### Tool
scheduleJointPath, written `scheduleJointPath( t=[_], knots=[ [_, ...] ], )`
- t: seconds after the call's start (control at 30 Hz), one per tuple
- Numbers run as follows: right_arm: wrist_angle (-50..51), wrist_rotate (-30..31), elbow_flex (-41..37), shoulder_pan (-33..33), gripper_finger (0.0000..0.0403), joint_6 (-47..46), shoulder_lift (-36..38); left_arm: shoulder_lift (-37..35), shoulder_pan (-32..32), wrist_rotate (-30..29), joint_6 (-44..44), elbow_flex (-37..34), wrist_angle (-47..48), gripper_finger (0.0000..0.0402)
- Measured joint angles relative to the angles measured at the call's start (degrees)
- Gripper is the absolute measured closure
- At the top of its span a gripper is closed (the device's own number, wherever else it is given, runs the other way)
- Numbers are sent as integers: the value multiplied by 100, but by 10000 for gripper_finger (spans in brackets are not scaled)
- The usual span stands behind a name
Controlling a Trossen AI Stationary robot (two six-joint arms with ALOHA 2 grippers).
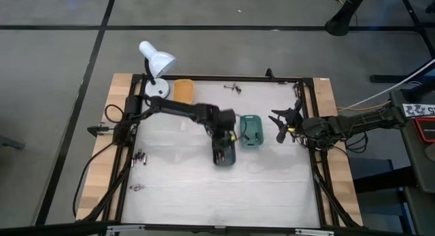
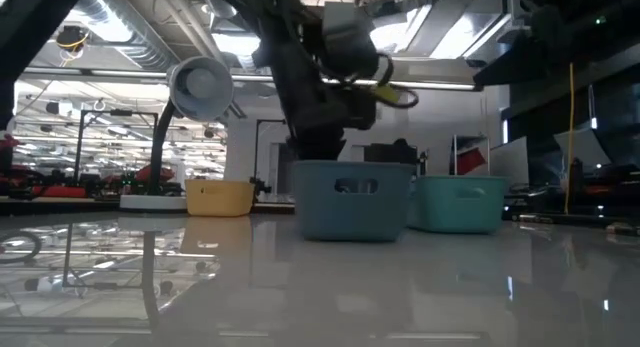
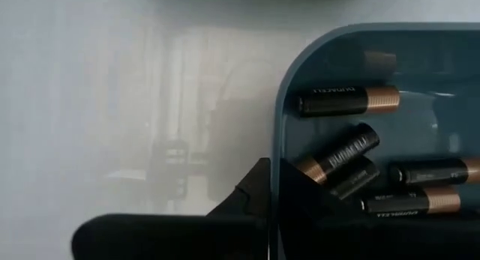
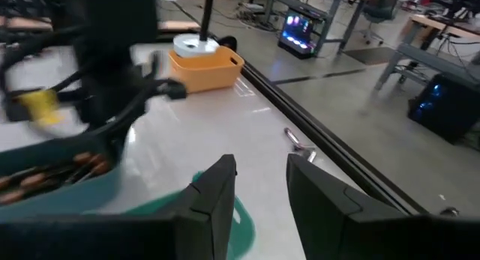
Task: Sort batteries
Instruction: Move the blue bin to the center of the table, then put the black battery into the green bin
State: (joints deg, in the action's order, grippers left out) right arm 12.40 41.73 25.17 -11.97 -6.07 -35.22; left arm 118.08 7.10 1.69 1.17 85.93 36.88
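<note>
The robot's left gripper is pinching the dark teal tray's rim (image 3: 278, 132) and the space beside the green tray is free, so the robot should carry on moving the dark teal tray until both trays line up.
Several batteries (image 3: 345, 100), black with copper ends, lie in the dark teal tray (image 3: 300, 73) in the middle of the table. My left gripper (image 3: 276, 181) points steeply down over this tray (image 1: 231, 158), shut, with its tips at the tray's rim. A green tray (image 1: 252, 130) stands just right of it, and an orange tray (image 1: 182, 90) stands at the far left. Loose batteries lie at the far edge (image 1: 234, 86) and at the left (image 1: 141, 156). My right gripper (image 1: 277, 126) waits open at the right, above the table, past the green tray (image 4: 241, 224). My left gripper has its shut fingertips (image 3: 251, 196) at the dark teal tray's rim (image 3: 276, 140), coming from above. One finger shows on either side of the rim line. Whether they touch the wall, I cannot tell.
A white desk lamp (image 1: 156, 59) stands at the far left beside the orange tray (image 4: 206, 69). A black frame rail (image 1: 314, 127) borders the table. More loose batteries (image 1: 136, 188) lie near the left front. Bare white tabletop (image 1: 224, 195) lies toward the near edge.
</note>
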Motion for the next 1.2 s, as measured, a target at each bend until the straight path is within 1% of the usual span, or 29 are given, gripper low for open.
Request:
scheduleJointPath(
  t=[0.2,0.27,0.37,0.57,0.7,0.9,1.03,1.13,1.2],
  knots=[
    [127,194,0,0,281,-13,-2,0,612,23,413,-1,-52,398],
    [125,233,0,0,281,-13,-17,0,746,124,542,-2,-100,396],
    [128,240,0,0,281,-13,-39,0,871,299,727,-4,-272,397],
    [133,287,0,0,281,-11,-111,0,953,359,1124,-4,-409,394],
    [141,288,0,2,281,-11,-117,0,915,424,1344,-4,-501,377],
    [159,286,-4,1,281,-8,-149,-2,873,424,1466,4,-693,333],
    [138,360,-123,2,281,-4,-149,-8,873,424,1550,249,-597,308],
    [121,528,-194,2,281,-2,-146,-63,866,406,1548,472,-442,295],
    [122,526,-216,2,281,-2,-146,-116,865,358,1518,641,-313,289]
  ],
)
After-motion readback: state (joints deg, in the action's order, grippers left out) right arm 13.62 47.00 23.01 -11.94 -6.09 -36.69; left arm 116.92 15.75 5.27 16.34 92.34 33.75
